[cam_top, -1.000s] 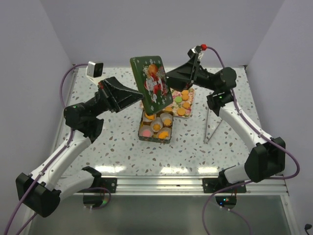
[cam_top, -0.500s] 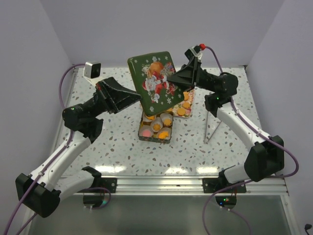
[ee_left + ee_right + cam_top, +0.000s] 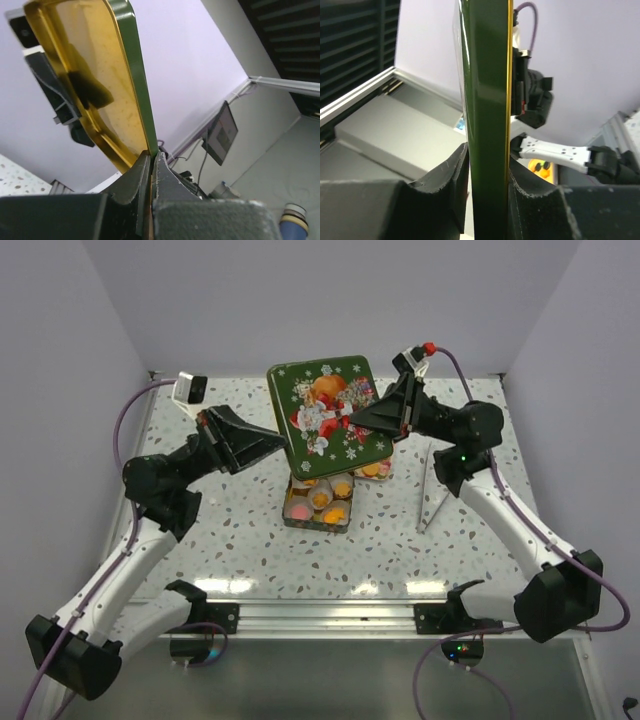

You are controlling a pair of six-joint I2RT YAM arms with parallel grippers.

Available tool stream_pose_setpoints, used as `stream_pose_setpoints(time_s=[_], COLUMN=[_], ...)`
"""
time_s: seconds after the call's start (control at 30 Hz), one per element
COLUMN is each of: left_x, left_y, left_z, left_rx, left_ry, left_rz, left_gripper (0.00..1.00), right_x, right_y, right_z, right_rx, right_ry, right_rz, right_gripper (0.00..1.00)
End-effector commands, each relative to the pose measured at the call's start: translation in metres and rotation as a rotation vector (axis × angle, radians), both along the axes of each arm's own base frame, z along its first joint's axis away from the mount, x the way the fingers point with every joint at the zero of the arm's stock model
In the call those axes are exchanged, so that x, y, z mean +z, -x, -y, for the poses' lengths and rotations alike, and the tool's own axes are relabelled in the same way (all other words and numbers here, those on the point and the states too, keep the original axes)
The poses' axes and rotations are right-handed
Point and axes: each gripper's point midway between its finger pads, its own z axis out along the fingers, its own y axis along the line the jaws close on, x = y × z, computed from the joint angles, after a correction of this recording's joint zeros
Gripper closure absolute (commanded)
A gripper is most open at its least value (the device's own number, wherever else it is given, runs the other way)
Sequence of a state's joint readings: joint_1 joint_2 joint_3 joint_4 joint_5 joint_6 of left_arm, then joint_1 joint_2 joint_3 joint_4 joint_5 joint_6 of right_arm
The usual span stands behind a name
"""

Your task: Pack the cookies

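Note:
The green lid's gold inside (image 3: pixel 107 70) is facing down toward the open tin (image 3: pixel 319 505). I should next let go of the lid with my left gripper and keep lowering it toward the tin with my right gripper.
A green tin lid (image 3: pixel 325 415) with a Christmas picture hangs in the air above the open tin (image 3: pixel 291 519), held from both sides. My left gripper (image 3: pixel 290 443) is shut on its left edge; in the left wrist view the fingers (image 3: pixel 151 157) pinch the rim below the gold inside of the lid (image 3: pixel 95 75). My right gripper (image 3: pixel 352 420) is shut on the right edge, its pads against the green rim (image 3: pixel 487 100). Orange and pink cookies (image 3: pixel 322 498) in white paper cups lie in the tin. More cookies (image 3: pixel 372 470) show on a tray behind, partly hidden by the lid.
Metal tongs lie flat on the speckled table to the right of the tin. White walls close the table in on the left, back and right.
My right gripper has closed onto the lid's right edge. The lid has swung from steeply tilted to more face-up and shifted slightly right; both arms followed it.

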State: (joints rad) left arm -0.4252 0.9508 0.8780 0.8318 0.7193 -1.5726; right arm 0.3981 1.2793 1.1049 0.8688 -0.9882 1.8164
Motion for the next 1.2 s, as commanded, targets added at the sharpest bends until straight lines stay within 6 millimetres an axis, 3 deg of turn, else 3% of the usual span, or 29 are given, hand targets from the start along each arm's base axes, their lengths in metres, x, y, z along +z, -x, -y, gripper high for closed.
stream_pose_setpoints(time_s=[0.0,0.23,0.47,0.67,0.7,0.93,1.03,1.17], left_x=[-0.061,-0.092,-0.135,-0.172,-0.178,-0.246,-0.274,-0.293], left_y=[-0.059,-0.092,-0.127,-0.155,-0.159,-0.187,-0.193,-0.201], left_z=[0.012,0.026,0.039,0.042,0.04,0.015,0.001,-0.012], left_rx=[0.128,0.143,0.119,0.082,0.075,0.057,0.065,0.1], left_ry=[-0.201,-0.34,-0.417,-0.493,-0.502,-0.573,-0.628,-0.701], left_rz=[-0.196,-0.247,-0.337,-0.368,-0.376,-0.492,-0.545,-0.546], left_gripper=[0.99,0.99,0.95,0.66,0.6,0.47,0.44,0.43], right_x=[-0.011,-0.065,-0.108,-0.141,-0.146,-0.179,-0.188,-0.205], right_y=[0.021,0.007,-0.011,-0.04,-0.045,-0.084,-0.091,-0.094], right_z=[0.0,-0.004,-0.007,-0.012,-0.014,-0.026,-0.032,-0.04], right_rx=[-0.002,-0.063,-0.121,-0.198,-0.207,-0.253,-0.248,-0.261], right_ry=[0.089,0.314,0.402,0.454,0.46,0.509,0.536,0.559], right_rz=[0.099,0.028,-0.059,-0.145,-0.154,-0.242,-0.259,-0.285], right_gripper=[0.71,0.76,0.87,0.95,0.96,1.0,1.0,1.0])
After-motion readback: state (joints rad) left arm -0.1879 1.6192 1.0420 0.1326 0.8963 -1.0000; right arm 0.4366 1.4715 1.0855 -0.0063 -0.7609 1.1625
